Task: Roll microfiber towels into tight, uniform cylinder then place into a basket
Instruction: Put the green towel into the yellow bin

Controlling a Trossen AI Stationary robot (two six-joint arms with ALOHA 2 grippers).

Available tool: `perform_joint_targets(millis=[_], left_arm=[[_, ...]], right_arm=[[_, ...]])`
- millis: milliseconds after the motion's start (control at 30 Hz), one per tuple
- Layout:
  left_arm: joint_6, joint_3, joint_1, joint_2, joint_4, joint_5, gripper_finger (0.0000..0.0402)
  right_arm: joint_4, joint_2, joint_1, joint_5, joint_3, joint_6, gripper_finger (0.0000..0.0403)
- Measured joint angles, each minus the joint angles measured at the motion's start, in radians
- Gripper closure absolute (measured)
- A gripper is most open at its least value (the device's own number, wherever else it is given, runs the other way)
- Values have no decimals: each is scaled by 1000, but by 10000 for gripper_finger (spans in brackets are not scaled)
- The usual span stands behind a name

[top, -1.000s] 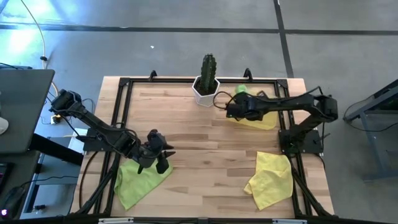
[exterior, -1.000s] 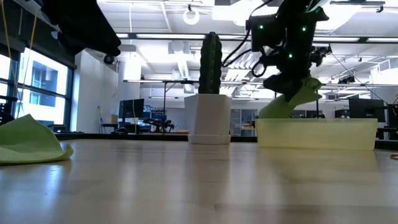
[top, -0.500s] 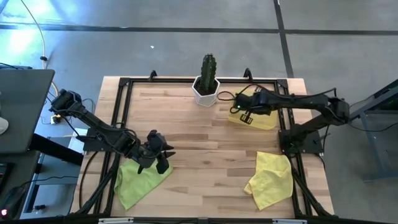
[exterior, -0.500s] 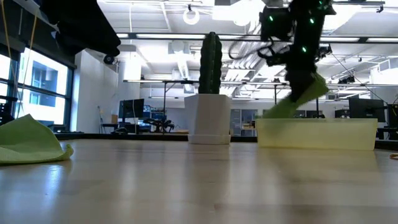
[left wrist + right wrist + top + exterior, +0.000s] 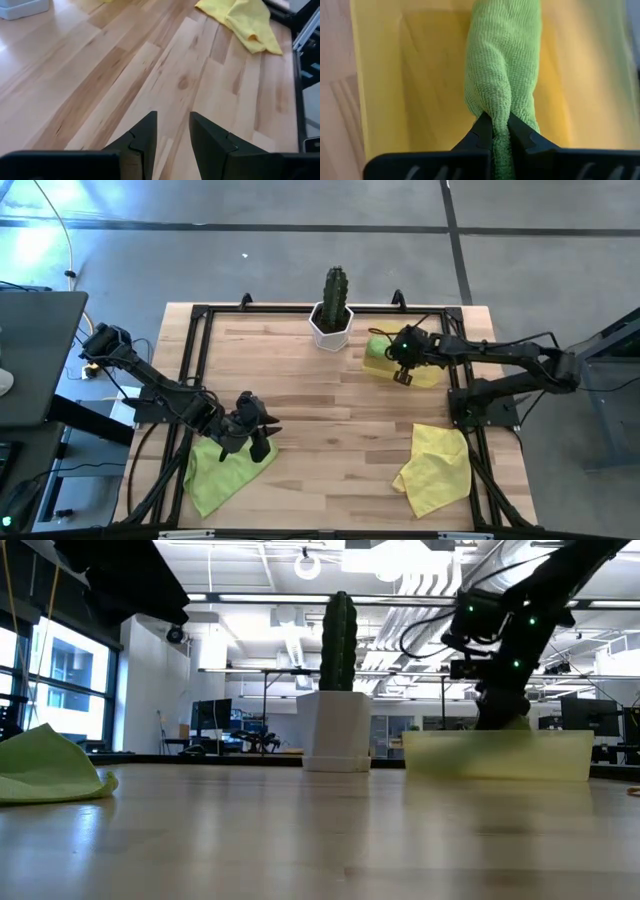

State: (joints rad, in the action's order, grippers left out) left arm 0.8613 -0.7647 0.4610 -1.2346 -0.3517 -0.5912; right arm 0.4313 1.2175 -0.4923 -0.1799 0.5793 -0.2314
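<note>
The rolled green towel (image 5: pixel 378 346) is inside the basket's sides, so my right gripper should go on moving the towel's pinched end down until it touches the basket's bottom (image 5: pixel 426 374), before it lets go.
A rolled lime-green towel (image 5: pixel 502 65) lies in the pale yellow basket (image 5: pixel 425 375) at the table's far right. My right gripper (image 5: pixel 500 126) is shut on it and reaches down into the basket (image 5: pixel 560 755), whose rim hides the roll in the low view. A second lime-green towel (image 5: pixel 215 475) lies crumpled at the near left, also in the low view (image 5: pixel 45 770). My left gripper (image 5: pixel 255 438) hovers at its far edge, open and empty (image 5: pixel 172 132). The yellow towel (image 5: pixel 435 470) lies crumpled at the near right. My right gripper pinches one end of the rolled green towel (image 5: pixel 500 107) between its two fingers. The fingers come from above, slanting down into the basket, and the roll runs on away from them. The roll's far part lies on the basket's floor (image 5: pixel 420 75).
A cactus in a white hexagonal pot (image 5: pixel 331 320) stands at the far edge, just left of the basket; it also shows in the low view (image 5: pixel 337 730). Bare wooden tabletop (image 5: pixel 330 410) spreads between the two arms. A black frame (image 5: pixel 195 330) borders the table.
My right gripper has gone toward the table's right edge and down into the basket, still shut on the rolled green towel. The roll, which hung tilted above the basket's rim, now lies inside the basket.
</note>
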Motion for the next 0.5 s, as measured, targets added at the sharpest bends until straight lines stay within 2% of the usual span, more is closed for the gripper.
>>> perform_joint_targets(millis=[233,500], left_arm=[[0,0,0,0,20,0,300],[0,0,-1,0,20,-25,300]], right_arm=[[-12,0,-90,106,-11,-13,398],[15,0,-197,99,-11,77,396]])
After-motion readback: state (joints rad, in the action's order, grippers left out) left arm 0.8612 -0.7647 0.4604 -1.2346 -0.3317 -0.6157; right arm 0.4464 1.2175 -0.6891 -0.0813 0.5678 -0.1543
